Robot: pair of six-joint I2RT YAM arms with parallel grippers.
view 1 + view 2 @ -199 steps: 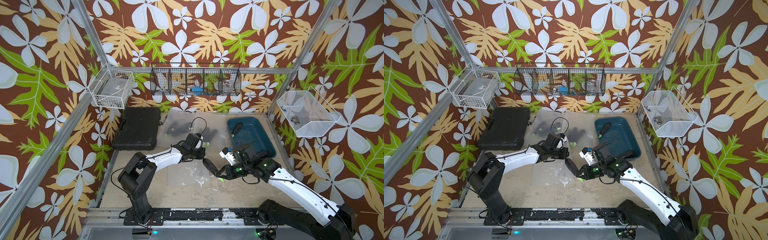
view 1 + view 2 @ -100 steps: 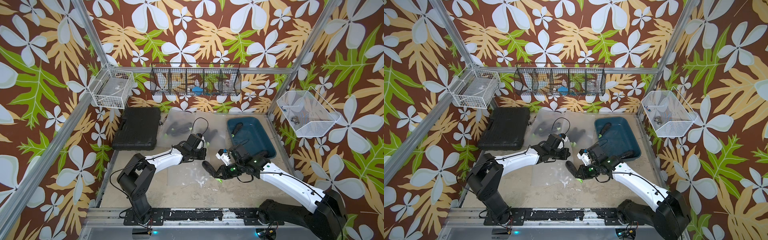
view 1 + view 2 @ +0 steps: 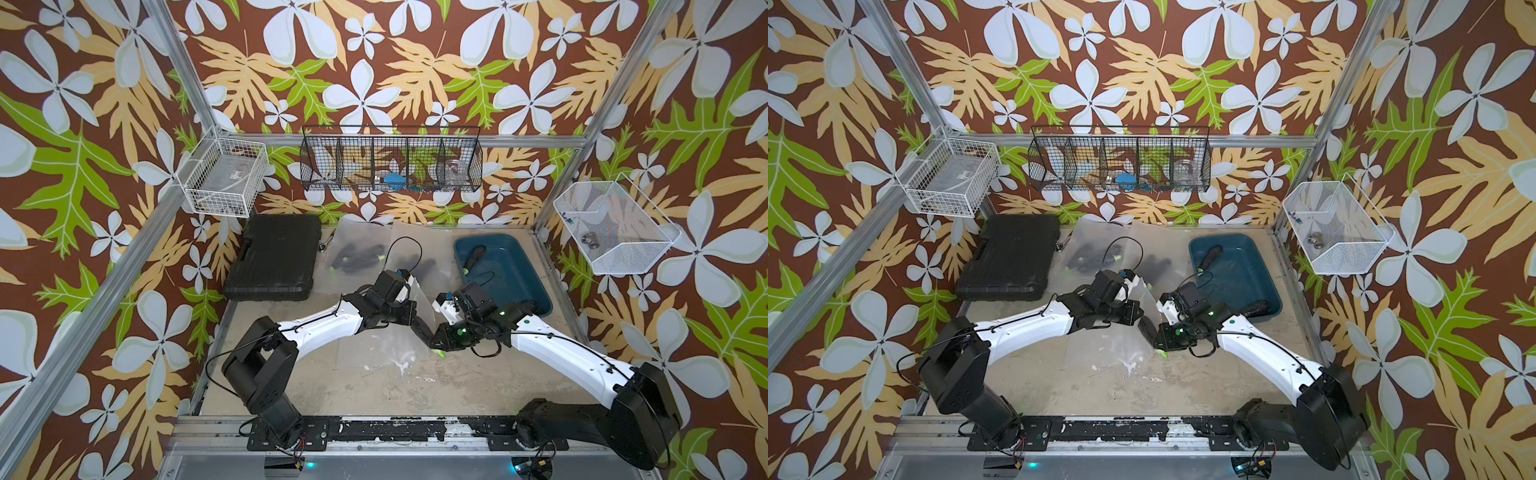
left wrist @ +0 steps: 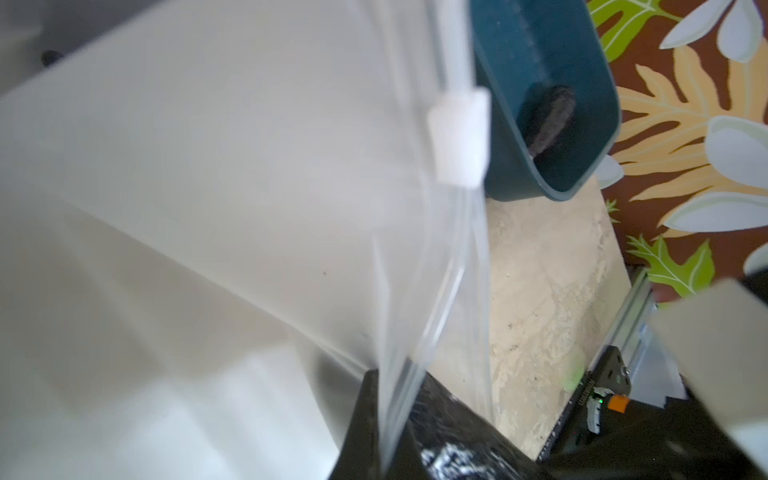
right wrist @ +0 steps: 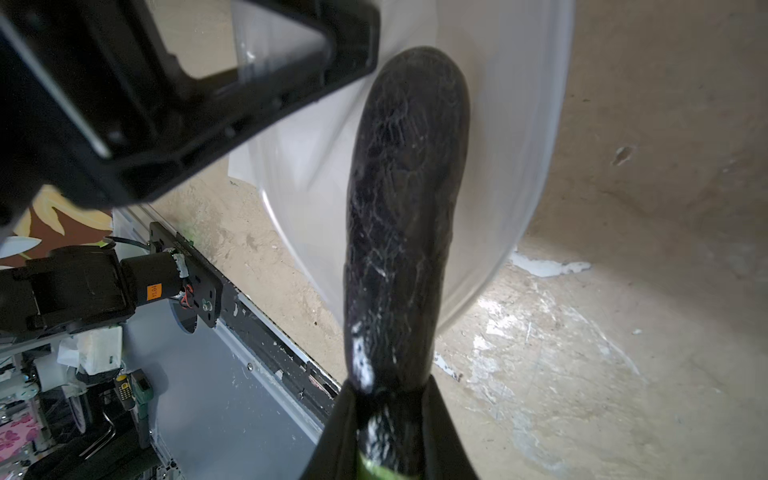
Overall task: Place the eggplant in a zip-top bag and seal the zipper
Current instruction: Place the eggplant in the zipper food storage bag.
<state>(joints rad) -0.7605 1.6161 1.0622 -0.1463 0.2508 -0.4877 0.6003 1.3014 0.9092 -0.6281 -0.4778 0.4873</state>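
Observation:
My right gripper should keep pushing, as the eggplant's rounded end points into the bag's wide opening, until the eggplant's dark body is inside, and then let go.
My right gripper is shut on a dark purple eggplant near its green stem end. The eggplant points left, and its rounded tip is at the open mouth of the clear zip-top bag. My left gripper is shut on the bag's rim and holds that edge up off the table. The bag has a white slider on its zipper track. In both top views the two grippers meet at mid-table, left gripper and right gripper, with the bag lying leftwards.
A blue tub at the back right holds other eggplants. Other clear bags with dark eggplants lie at the back centre. A black case sits at the back left. Wire baskets hang on the walls.
My right arm has carried the eggplant left towards the bag, bringing its tip up to the bag's mouth. The left gripper has kept its hold on the rim and moved it slightly right, towards the eggplant.

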